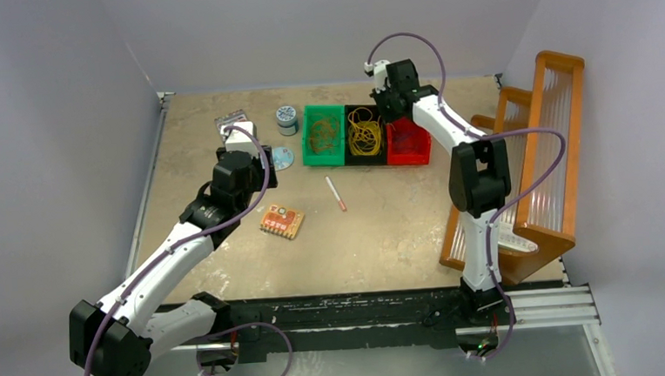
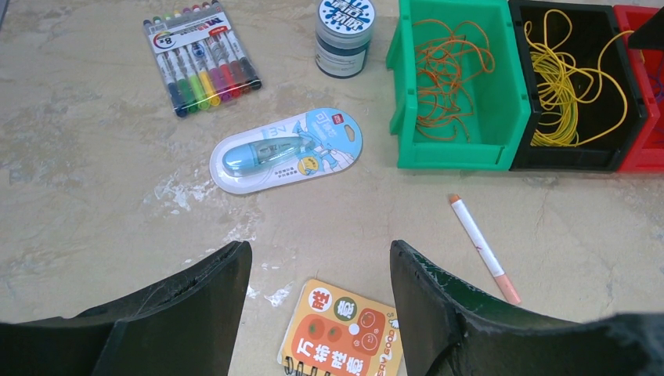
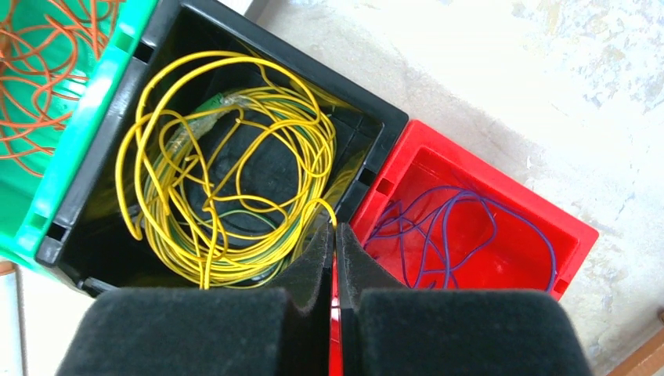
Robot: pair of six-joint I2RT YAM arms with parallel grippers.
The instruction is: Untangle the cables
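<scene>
My right gripper needs to open first, before it rises away from the bins, since it still holds the yellow piece of cable (image 3: 319, 204) at the red bin's side.
The cables lie sorted in three bins at the back. Orange-red loops (image 2: 442, 74) are in the green bin (image 1: 325, 160), yellow loops (image 3: 227, 172) in the black bin (image 1: 366, 159), and purple loops (image 3: 450, 235) in the red bin (image 1: 409, 144). My right gripper (image 3: 335, 229) hovers over the wall between the black and red bins. Its jaws are pressed together, and one yellow strand runs into their tips. It also shows in the top view (image 1: 387, 113). My left gripper (image 2: 321, 258) is open and empty above the table, left of the bins.
An orange notebook (image 2: 344, 333) lies under my left gripper, with a white pen (image 2: 483, 247) to its right. A correction tape pack (image 2: 286, 150), a marker set (image 2: 202, 56) and a small jar (image 2: 344, 35) lie further back. A wooden rack (image 1: 528, 167) stands at the right.
</scene>
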